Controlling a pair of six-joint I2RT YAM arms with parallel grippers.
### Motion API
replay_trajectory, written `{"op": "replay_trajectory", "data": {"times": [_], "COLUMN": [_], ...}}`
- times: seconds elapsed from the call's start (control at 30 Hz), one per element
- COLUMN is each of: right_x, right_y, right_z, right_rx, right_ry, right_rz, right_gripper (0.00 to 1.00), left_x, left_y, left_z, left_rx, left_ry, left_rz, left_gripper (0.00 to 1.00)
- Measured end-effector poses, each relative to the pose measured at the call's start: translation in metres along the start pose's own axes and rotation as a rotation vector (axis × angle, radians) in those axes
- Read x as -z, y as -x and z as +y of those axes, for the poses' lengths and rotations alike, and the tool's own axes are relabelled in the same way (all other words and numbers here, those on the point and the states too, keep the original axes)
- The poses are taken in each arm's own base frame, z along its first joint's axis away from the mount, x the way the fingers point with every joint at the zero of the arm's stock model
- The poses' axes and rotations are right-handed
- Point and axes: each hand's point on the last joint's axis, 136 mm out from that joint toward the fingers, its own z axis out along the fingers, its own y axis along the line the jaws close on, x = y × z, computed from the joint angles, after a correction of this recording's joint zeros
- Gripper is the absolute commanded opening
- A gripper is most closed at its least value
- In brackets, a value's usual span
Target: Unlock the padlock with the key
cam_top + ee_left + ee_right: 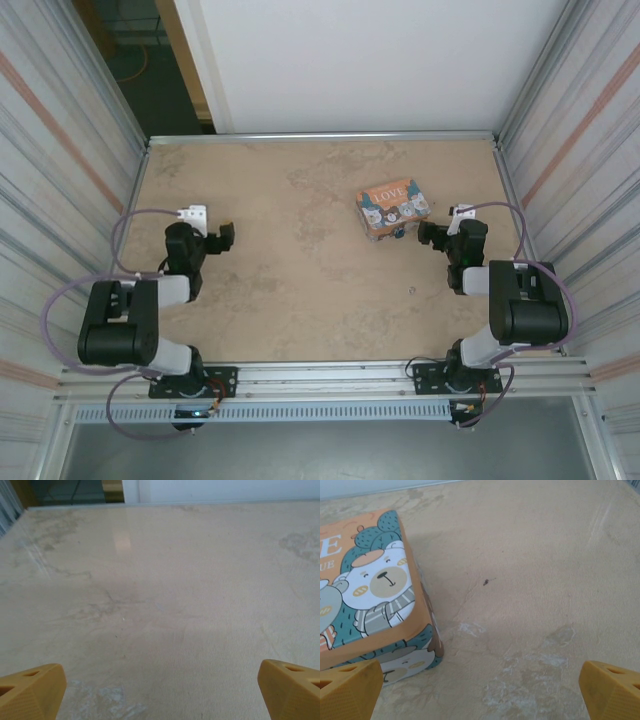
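The orange box is a long way from the robot's left gripper, so both grippers should grasp its ends and move it to the table's middle before the padlock is unlocked.
The padlock is not clearly seen; a tiny bluish spot sits at the near edge of the orange "LOVE" box, too small to tell what it is. A dark speck lies on the bare table nearer the arms and may be the key. My right gripper hovers just right of the box, open, its yellow fingertips wide apart over bare table with the box's corner beside the left one. My left gripper stands open at the left side, with nothing between its fingertips.
The beige stone-patterned table is walled by striped curtains left and right, with a white wall behind. A small dark mark lies on the table right of the box. A metal rail runs along the near edge by the arm bases.
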Motion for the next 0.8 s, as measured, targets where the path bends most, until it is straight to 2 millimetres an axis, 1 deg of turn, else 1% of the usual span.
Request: {"op": "replay_trajectory", "data": {"times": [0.1,0.2,0.33,0.43,0.53,0.6,0.63,0.7,0.77,0.8], "right_x": [0.004,0.015,0.038,0.059,0.078,0.087,0.091,0.097,0.100,0.101], "right_y": [0.007,0.022,0.047,0.060,0.067,0.070,0.072,0.075,0.072,0.069], "right_z": [-0.002,-0.001,0.002,0.005,0.013,0.018,0.022,0.028,0.033,0.036], "right_rx": [-0.002,-0.005,-0.026,-0.060,-0.099,-0.136,-0.154,-0.184,-0.217,-0.236], "right_ry": [-0.007,-0.007,-0.001,0.014,0.055,0.085,0.104,0.140,0.177,0.195], "right_rz": [-0.013,-0.049,-0.103,-0.121,-0.105,-0.071,-0.056,-0.027,0.011,0.033], "right_gripper": [0.99,0.99,0.99,0.99,0.99,0.99,0.99,0.99,0.99,0.99], "left_x": [0.010,0.019,0.034,0.049,0.062,0.068,0.070,0.071,0.071,0.071], "left_y": [0.013,0.022,0.041,0.059,0.070,0.068,0.065,0.052,0.039,0.031], "left_z": [0.002,-0.008,-0.027,-0.031,-0.040,-0.048,-0.054,-0.066,-0.080,-0.091], "left_rx": [0.004,-0.010,0.004,0.087,0.194,0.262,0.301,0.366,0.417,0.433], "left_ry": [0.022,0.012,-0.041,-0.067,-0.123,-0.174,-0.203,-0.251,-0.293,-0.319], "left_rz": [-0.026,-0.024,-0.018,-0.017,-0.002,0.030,0.057,0.126,0.200,0.246], "left_gripper": [0.99,0.99,0.99,0.99,0.99,0.99,0.99,0.99,0.99,0.99]}}
